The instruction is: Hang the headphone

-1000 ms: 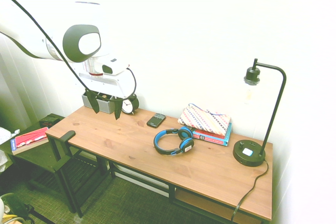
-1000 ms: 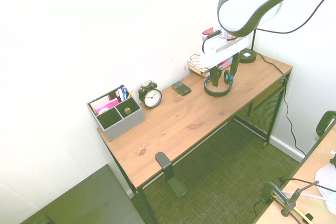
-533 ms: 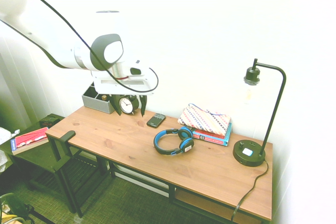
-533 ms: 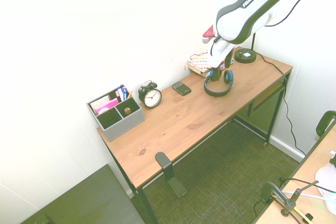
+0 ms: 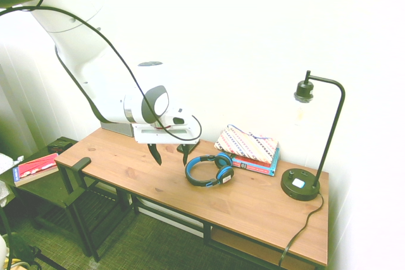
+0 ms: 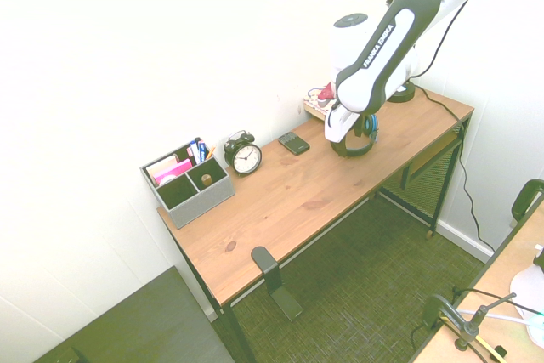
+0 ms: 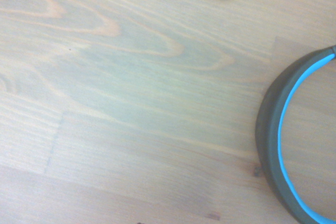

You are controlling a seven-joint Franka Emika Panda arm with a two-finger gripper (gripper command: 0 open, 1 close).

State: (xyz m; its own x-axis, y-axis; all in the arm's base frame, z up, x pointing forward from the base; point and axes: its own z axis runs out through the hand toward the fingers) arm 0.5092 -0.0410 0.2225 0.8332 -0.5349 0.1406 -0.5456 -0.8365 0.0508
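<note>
The headphone [image 5: 190,170] will tilt and its cups will droop when the robot's gripper lifts it by the headband, because the ear cups [image 5: 224,168] are across the arc from the gripper.
The headphone [image 5: 210,170], with a blue headband and black-and-blue ear cups, lies flat on the wooden desk [image 5: 253,207] near its middle. My gripper [image 5: 170,155] hangs low over the desk just left of the headband, fingers spread and open with nothing between them. In the second exterior view the arm covers most of the headphone [image 6: 361,139] and hides the gripper. The wrist view shows an arc of the headband [image 7: 273,145] at one side and bare wood beside it. A black hook-shaped bracket [image 5: 81,164] sticks out at the desk's front left corner.
A patterned pouch on books [image 5: 248,147] and a black desk lamp [image 5: 304,184] stand right of the headphone. An alarm clock [image 6: 245,155], a grey organizer [image 6: 187,180] and a dark phone [image 6: 294,143] line the wall side. A low side table with a red book [image 5: 35,167] stands beyond the desk's left end.
The arm has swung from above the organizer and clock toward the desk's middle and dropped low, ending just beside the headphone. The fingers stayed open. The headphone has not moved.
</note>
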